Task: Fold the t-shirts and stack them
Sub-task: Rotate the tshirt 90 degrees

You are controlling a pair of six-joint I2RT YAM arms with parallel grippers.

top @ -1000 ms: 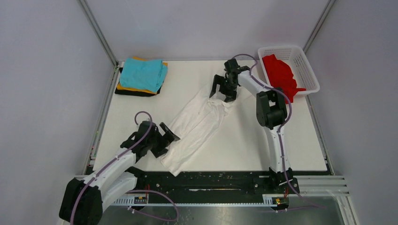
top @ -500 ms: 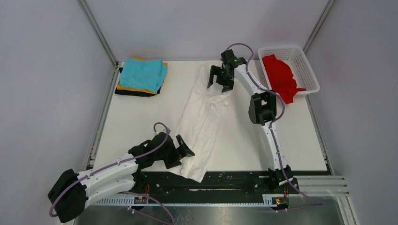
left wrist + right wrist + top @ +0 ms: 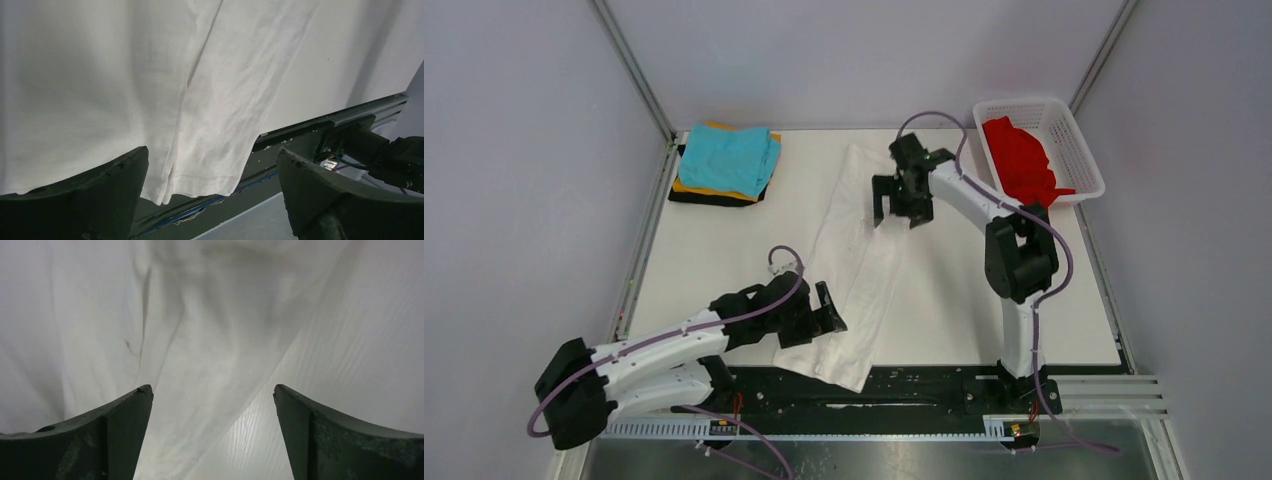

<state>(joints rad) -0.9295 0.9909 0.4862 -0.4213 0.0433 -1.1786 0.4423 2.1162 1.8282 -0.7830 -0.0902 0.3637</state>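
Note:
The white t-shirt lies at a slant with its near hem (image 3: 826, 376) past the front edge. My grippers should straighten it and pull it inward before they take the hem's corners (image 3: 781, 360).
A large white t-shirt (image 3: 856, 250) lies in a long narrow strip down the middle of the table, and its near hem (image 3: 200, 180) hangs over the front edge. My left gripper (image 3: 832, 312) is open just above that near end, holding nothing (image 3: 212, 155). At the far end my right gripper (image 3: 899, 213) hovers open over the wrinkled cloth (image 3: 200, 315), empty between the fingers (image 3: 212, 390). A red t-shirt (image 3: 1019, 160) sits crumpled in the basket. A folded teal t-shirt (image 3: 732, 158) tops an orange one (image 3: 694, 187) and a black one (image 3: 709, 197) at the far left.
The white mesh basket (image 3: 1024, 102) stands at the far right corner, with red cloth spilling over its near rim. A black rail (image 3: 924, 385) runs along the table's front edge. Grey walls with metal posts enclose the table on three sides.
The white t-shirt has swung from a diagonal to nearly lengthwise. My left gripper moved right to its near end. The right gripper went far, then came back nearer. Both stayed open.

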